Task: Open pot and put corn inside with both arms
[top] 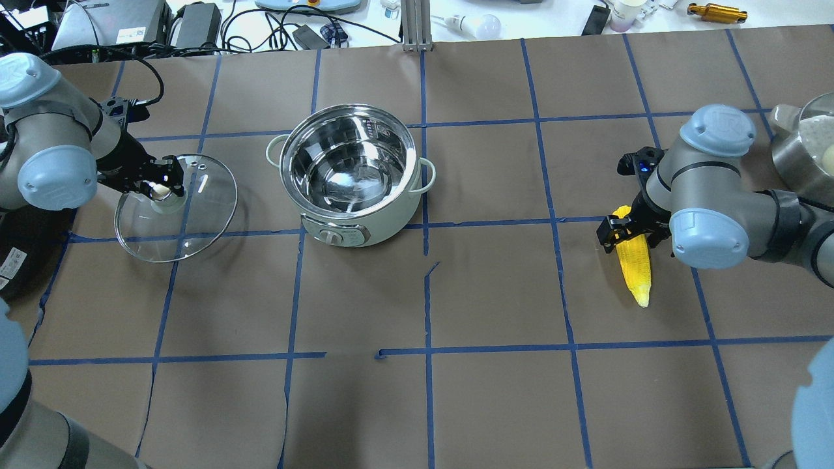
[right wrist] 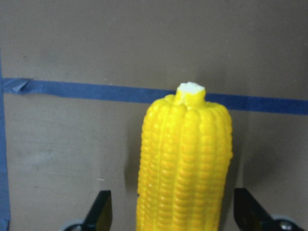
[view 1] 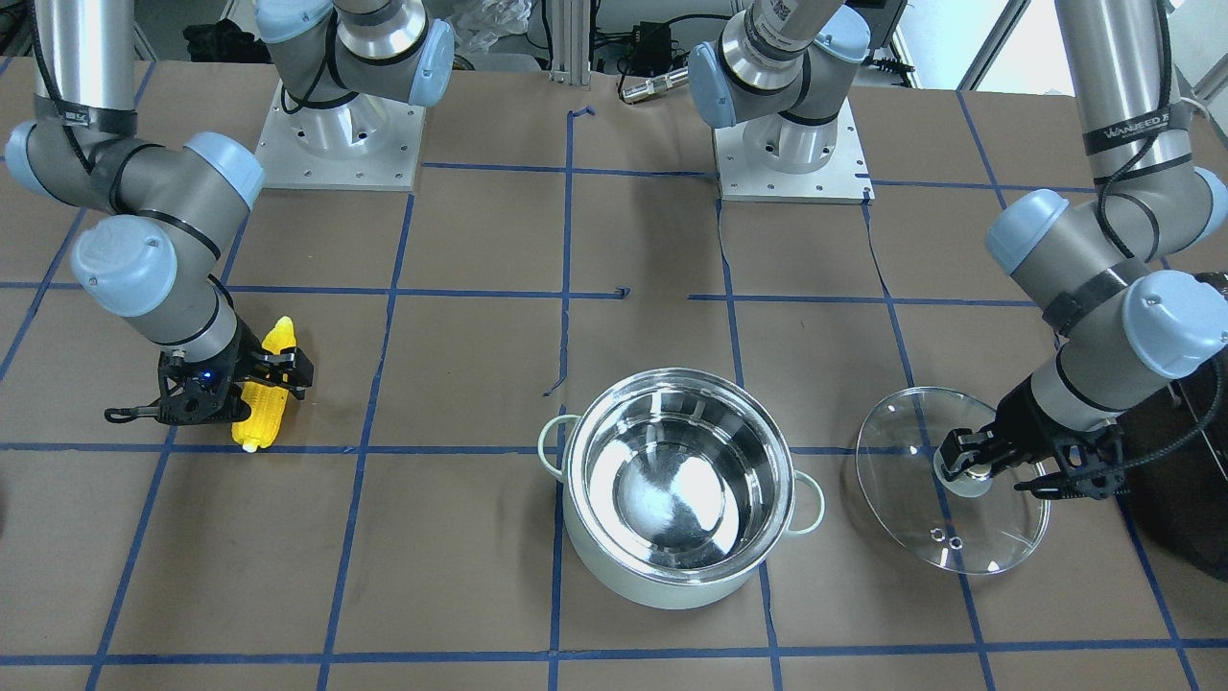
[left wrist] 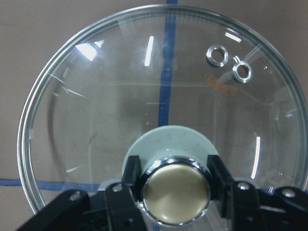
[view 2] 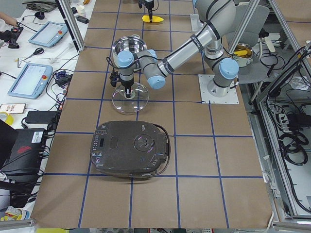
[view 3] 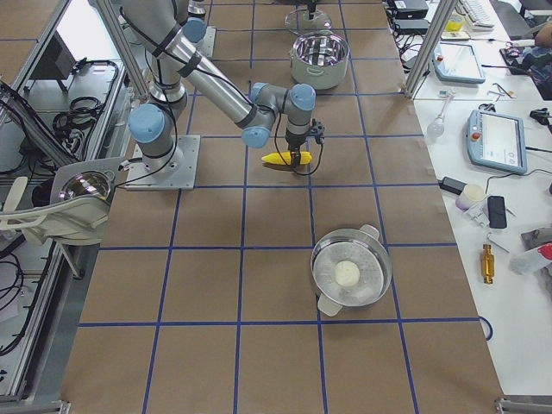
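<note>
The pot's wide opening (view 1: 681, 474) is bigger across than the yellow corn (view 1: 267, 397) is long. The whole corn should therefore lie down inside the pot's rim when I lower it in.
The pale-green pot (view 1: 662, 585) stands open mid-table, its steel inside empty; it also shows in the overhead view (top: 365, 225). My left gripper (view 1: 969, 465) (top: 158, 189) is shut on the brass knob (left wrist: 175, 192) of the glass lid (view 1: 998, 537) (top: 189, 228) (left wrist: 159, 86). It holds the lid tilted beside the pot, low over the table. The yellow corn (view 1: 261, 413) (top: 635, 267) (right wrist: 185, 163) lies on the table at the right side. My right gripper (view 1: 269, 379) (top: 631, 233) (right wrist: 173, 216) is open and straddles it, with both fingers apart from the cob.
A black appliance (view 2: 130, 148) (view 1: 1190, 499) sits beyond the lid at the table's left end. A steel pot holding a white lump (view 3: 349, 272) (top: 805, 150) stands at the right end. The arm bases (view 1: 341, 144) are at the robot's edge.
</note>
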`<action>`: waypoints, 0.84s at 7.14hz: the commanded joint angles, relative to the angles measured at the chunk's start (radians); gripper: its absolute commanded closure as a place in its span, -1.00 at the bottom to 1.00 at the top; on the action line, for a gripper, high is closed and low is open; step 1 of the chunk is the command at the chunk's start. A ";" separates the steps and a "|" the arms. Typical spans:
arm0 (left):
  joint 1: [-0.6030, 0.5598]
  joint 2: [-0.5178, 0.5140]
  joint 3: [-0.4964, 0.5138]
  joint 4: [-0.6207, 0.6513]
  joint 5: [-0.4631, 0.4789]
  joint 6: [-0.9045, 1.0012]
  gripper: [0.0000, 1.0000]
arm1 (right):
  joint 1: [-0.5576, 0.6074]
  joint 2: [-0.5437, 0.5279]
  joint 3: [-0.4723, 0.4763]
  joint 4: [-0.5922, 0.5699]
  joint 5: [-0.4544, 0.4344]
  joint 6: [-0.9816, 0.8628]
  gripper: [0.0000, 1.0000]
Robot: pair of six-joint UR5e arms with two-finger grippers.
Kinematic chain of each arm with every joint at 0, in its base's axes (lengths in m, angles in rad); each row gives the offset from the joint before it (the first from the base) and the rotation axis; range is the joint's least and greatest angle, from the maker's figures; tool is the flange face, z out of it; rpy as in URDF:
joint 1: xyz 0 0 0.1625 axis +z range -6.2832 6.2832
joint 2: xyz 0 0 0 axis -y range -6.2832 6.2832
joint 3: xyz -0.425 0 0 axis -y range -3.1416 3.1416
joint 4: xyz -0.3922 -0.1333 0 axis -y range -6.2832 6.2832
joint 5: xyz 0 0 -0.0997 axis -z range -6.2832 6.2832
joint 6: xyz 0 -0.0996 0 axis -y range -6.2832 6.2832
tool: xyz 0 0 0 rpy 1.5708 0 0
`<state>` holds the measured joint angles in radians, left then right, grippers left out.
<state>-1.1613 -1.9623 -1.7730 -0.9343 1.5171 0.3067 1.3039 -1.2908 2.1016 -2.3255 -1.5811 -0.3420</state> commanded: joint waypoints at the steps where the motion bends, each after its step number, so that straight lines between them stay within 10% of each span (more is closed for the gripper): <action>1: 0.000 -0.001 -0.003 0.000 0.000 -0.006 0.41 | 0.000 -0.001 0.002 0.000 0.000 0.005 0.82; 6: 0.000 0.000 -0.034 0.017 0.005 -0.064 0.27 | 0.008 -0.016 -0.085 0.059 -0.034 0.023 1.00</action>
<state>-1.1612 -1.9621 -1.8063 -0.9177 1.5201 0.2624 1.3090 -1.3047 2.0647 -2.3094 -1.6126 -0.3270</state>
